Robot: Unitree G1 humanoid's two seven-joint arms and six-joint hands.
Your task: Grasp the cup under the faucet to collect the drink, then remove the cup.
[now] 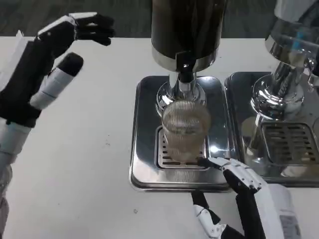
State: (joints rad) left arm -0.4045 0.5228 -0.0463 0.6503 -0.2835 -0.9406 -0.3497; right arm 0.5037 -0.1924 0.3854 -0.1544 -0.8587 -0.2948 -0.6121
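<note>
I expect the clear ribbed cup [186, 130] to have dark brown drink in it, below its rim, when I carry it away, because the drink dispenser [187, 29] above the faucet looks dark.
A clear ribbed cup [185, 130] stands upright on the grate of the steel drip tray [144, 149], right below the black faucet [185, 69] of the dark drink dispenser [187, 27]. My right hand [239, 191] lies at the tray's front right corner with its fingers spread. One fingertip [208, 162] reaches the cup's base on the right, and I cannot tell whether it touches. The hand holds nothing. My left hand [50, 64] hovers at the upper left, far from the cup, fingers spread and empty.
A second chrome dispenser [286, 64] stands on its own drip tray [239, 94] right beside the first. White table surface lies to the left of the trays and along the front.
</note>
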